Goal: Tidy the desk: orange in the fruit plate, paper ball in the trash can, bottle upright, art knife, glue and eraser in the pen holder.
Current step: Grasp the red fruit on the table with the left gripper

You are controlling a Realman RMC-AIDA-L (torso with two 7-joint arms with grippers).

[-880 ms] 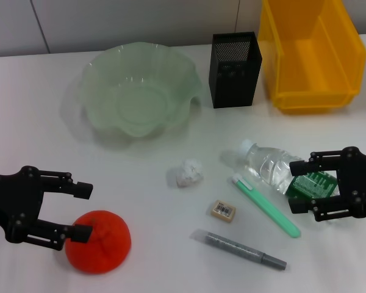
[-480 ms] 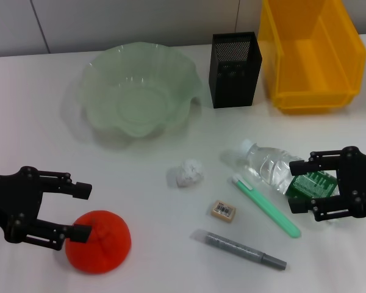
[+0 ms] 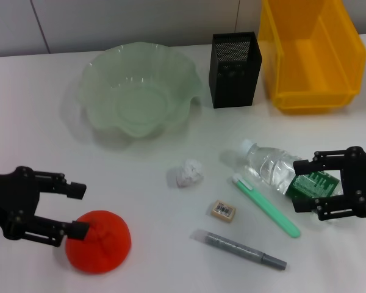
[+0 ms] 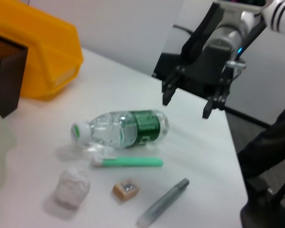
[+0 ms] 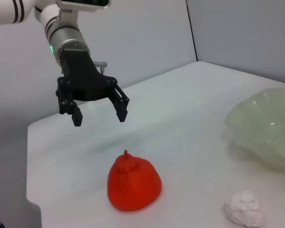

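Note:
I should keep lowering my left gripper toward the orange until its fingers are around the orange's narrow top (image 5: 126,160) (image 5: 127,164), as that top points up, clear for my open fingers.
The orange (image 3: 100,241) sits near the table's front left. My left gripper (image 3: 79,210) is open just left of it and, in the right wrist view, the left gripper (image 5: 99,118) hovers above and apart from the orange (image 5: 133,183). The bottle (image 3: 271,168) lies on its side at the right, and my right gripper (image 3: 298,186) is open above and apart from its green-labelled end. The paper ball (image 3: 188,173), eraser (image 3: 223,210), green art knife (image 3: 265,204) and grey glue (image 3: 238,249) lie between the arms. The fruit plate (image 3: 97,73), black pen holder (image 3: 235,67) and yellow trash can (image 3: 311,97) stand at the back.
In the left wrist view the bottle (image 4: 126,128) lies below the right gripper (image 4: 186,107), with the art knife (image 4: 128,162), eraser (image 4: 125,189), glue (image 4: 161,209) and paper ball (image 4: 72,187) nearby. The table's right edge is close behind the right arm.
My left gripper has drawn slightly back to the left from the orange. The right gripper has shifted a little to the right along the bottle. The objects have not moved.

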